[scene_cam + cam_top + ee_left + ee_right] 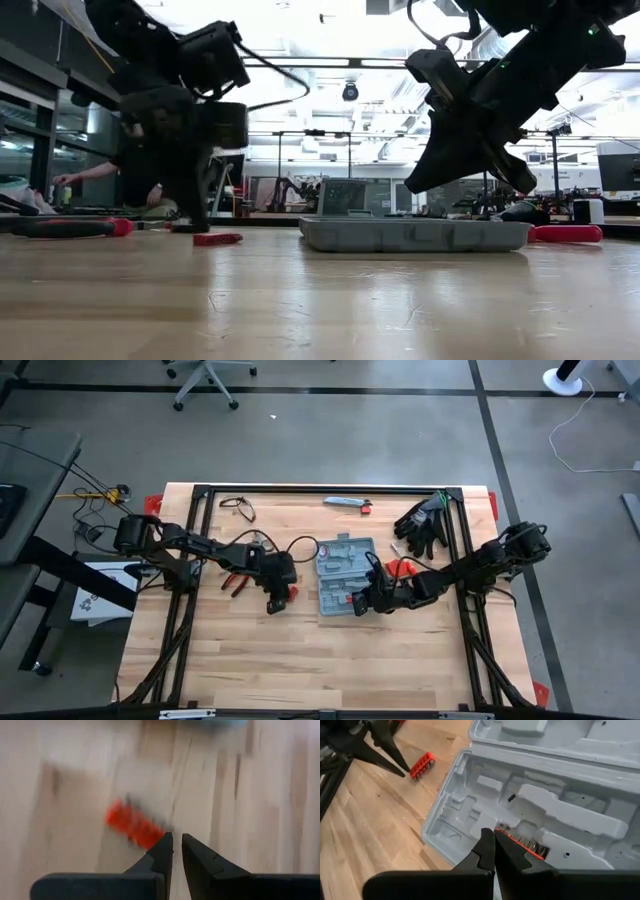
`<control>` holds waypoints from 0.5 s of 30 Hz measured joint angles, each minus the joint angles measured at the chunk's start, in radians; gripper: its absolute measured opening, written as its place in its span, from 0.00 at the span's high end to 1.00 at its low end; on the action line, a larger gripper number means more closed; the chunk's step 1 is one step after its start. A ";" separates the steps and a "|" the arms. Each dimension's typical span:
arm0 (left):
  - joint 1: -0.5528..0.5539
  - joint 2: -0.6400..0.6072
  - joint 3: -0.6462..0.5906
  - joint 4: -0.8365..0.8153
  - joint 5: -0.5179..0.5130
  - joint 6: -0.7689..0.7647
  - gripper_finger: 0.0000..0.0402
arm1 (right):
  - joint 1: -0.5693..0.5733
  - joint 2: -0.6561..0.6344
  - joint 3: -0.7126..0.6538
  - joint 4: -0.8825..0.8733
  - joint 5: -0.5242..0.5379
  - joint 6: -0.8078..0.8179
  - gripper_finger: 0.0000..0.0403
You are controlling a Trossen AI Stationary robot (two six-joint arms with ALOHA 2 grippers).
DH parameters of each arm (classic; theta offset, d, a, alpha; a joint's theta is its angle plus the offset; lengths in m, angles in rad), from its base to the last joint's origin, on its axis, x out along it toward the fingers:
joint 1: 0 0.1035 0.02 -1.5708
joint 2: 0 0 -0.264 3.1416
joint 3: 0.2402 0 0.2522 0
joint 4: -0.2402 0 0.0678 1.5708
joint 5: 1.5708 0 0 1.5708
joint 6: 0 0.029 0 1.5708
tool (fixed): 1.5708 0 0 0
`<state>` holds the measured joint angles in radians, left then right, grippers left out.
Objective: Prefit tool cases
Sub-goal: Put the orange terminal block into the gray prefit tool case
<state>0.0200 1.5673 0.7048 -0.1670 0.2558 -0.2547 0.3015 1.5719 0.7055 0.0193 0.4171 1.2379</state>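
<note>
My left gripper's shut fingers are at a slant to the red bit holder [134, 824], so next I lift, reach outward over it and nudge its far end [114, 814] round before opening astride it.
The grey-blue tool case [345, 575] lies open on the wooden table, its moulded recesses facing up [545, 805]. A red-edged bit strip [525, 846] sits in one recess. My right gripper [494, 842] is shut and hangs just above the case's near half [358, 603], pointing slantwise down. To the case's left, a small red bit holder [291, 594] lies on the table. My left gripper [177, 842] is low over the table beside the holder. Its fingers are nearly together, with nothing between them. My left gripper comes slanting down from the table's left. One fingertip [166, 840] stands right at the end of the red bit holder [152, 834], which lies flat on the table. Whether it touches the holder, I cannot tell.
Red-handled pliers [236, 581] lie left of my left gripper. Black gloves [424, 525] and a utility knife [347, 503] lie at the far edge. A red tool [401, 567] lies right of the case. A black frame [200, 495] runs around the table. A person [100, 175] is behind it.
</note>
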 joint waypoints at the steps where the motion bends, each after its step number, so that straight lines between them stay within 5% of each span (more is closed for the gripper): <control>1: 0.003 0.000 0.000 0.037 -0.003 0.012 0.92 | 0.000 0.000 0.000 0.000 0.000 -0.004 1.00; 7: 0.049 0.000 0.052 0.084 0.090 0.082 0.92 | 0.003 0.000 0.000 0.005 -0.006 -0.004 1.00; 15: 0.086 0.010 0.071 0.039 0.068 0.275 0.92 | 0.015 0.000 0.000 0.004 -0.001 -0.001 1.00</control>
<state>0.1065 1.5777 0.7761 -0.1282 0.3241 0.0207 0.3168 1.5719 0.7055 0.0235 0.4160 1.2373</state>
